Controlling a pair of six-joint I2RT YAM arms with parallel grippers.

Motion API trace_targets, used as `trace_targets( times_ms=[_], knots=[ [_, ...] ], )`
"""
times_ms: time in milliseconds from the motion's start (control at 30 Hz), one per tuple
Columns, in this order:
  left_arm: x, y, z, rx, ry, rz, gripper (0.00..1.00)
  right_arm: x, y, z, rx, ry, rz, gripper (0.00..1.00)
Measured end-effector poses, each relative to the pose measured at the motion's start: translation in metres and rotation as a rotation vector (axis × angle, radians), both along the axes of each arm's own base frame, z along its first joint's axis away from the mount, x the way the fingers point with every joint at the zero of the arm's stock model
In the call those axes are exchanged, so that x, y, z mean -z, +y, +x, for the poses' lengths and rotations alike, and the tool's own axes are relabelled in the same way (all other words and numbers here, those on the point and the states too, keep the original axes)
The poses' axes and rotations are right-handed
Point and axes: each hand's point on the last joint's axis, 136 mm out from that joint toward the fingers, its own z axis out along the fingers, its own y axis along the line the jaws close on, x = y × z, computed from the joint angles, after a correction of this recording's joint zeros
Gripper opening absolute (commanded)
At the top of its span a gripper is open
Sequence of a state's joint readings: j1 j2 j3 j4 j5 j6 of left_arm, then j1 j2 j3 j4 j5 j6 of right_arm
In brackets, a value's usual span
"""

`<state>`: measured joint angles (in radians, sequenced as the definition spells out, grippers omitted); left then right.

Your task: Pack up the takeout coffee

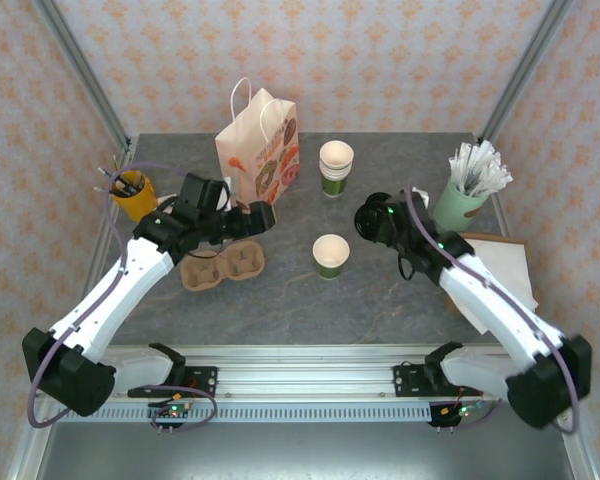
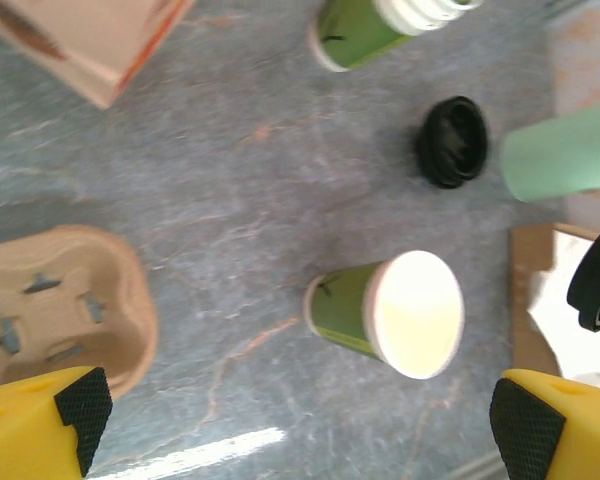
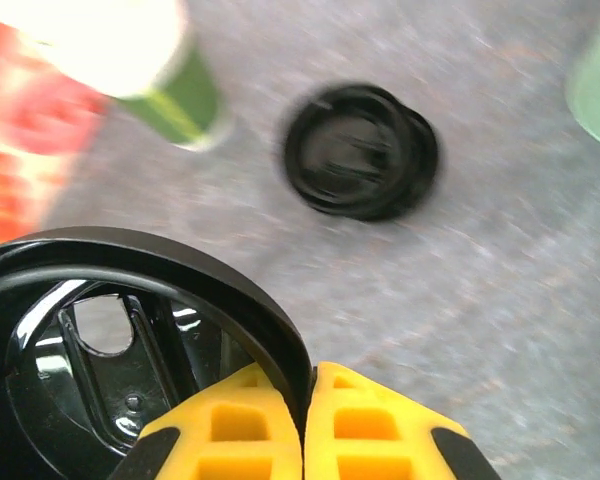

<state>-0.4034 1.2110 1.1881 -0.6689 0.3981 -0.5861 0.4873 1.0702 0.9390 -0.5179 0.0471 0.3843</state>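
Note:
The robot's right gripper pinches the black lid by one edge [image 3: 282, 335], leaving its other edge [image 1: 359, 222] free, so the open left gripper should keep moving closer until it closes there.
The takeout coffee cup [image 1: 331, 256], dark green with a cream inside, stands without a lid at the middle of the table; in the left wrist view the cup [image 2: 390, 315] lies ahead of my open left gripper [image 2: 302, 412], apart from it. My left gripper [image 1: 260, 218] hovers beside the paper bag [image 1: 258, 150]. My right gripper [image 3: 305, 400] is shut on the rim of a black plastic lid [image 3: 130, 270]. In the top view that gripper [image 1: 372, 218] is up and to the right of the cup. Another black lid [image 3: 360, 150] lies on the table beyond it.
A cardboard cup carrier [image 1: 223, 263] lies left of the cup. A stack of lidless green cups [image 1: 335, 167] stands behind it. A mint cup of white sticks [image 1: 465, 195] and a brown board with white napkins [image 1: 505, 262] are at the right. A yellow pen cup [image 1: 132, 192] is far left.

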Motion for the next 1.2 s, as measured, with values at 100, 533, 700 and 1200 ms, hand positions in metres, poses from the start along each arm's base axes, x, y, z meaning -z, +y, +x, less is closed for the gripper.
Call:
trace_targets(
  times_ms=[100,533,700,1200],
  knots=[
    [-0.034,-0.017,-0.004,0.094,-0.082,-0.015,1.00,-0.041,0.018,-0.013,-0.162,-0.171,0.011,0.00],
    [-0.143,-0.051,-0.034,0.443,-0.350,-0.058,0.99,-0.159,0.098,-0.036,-0.710,-1.028,-0.892,0.00],
    [-0.163,-0.058,-0.055,0.611,-0.454,-0.044,0.99,-0.195,0.116,-0.051,-0.874,-1.227,-1.245,0.00],
    [-0.228,-0.078,-0.119,0.976,-0.670,-0.228,0.71,-0.289,0.138,-0.118,-0.909,-1.663,-0.933,0.00]
  ],
)
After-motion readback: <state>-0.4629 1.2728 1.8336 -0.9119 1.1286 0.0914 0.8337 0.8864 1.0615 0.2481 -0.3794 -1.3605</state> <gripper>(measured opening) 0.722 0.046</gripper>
